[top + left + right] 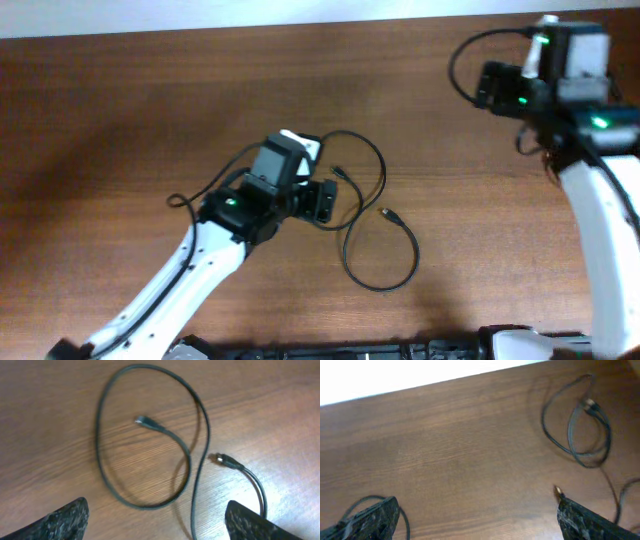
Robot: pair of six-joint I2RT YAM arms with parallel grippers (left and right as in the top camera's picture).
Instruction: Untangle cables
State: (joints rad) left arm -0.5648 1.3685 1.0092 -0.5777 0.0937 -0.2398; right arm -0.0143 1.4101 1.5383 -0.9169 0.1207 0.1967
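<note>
Next, I take the looped cable with my right gripper and carry it to the other cables, which lie on that side, beyond my left gripper's reach.
Two thin black cables lie apart on the wooden table. One curves in a loop from beside my left gripper, its plug lying inside the loop. Its other end forms a round loop nearer the front, with a gold-tipped plug. My left gripper is open and empty just left of both cables. My right gripper is open and empty at the far right, well away from them. Other cables, at the table's right, show in the right wrist view.
The table's far edge meets a white surface. A thin black cord curves by the right gripper's left finger; I cannot tell whether it is the arm's own wire. A thick arm wire loops at the right arm.
</note>
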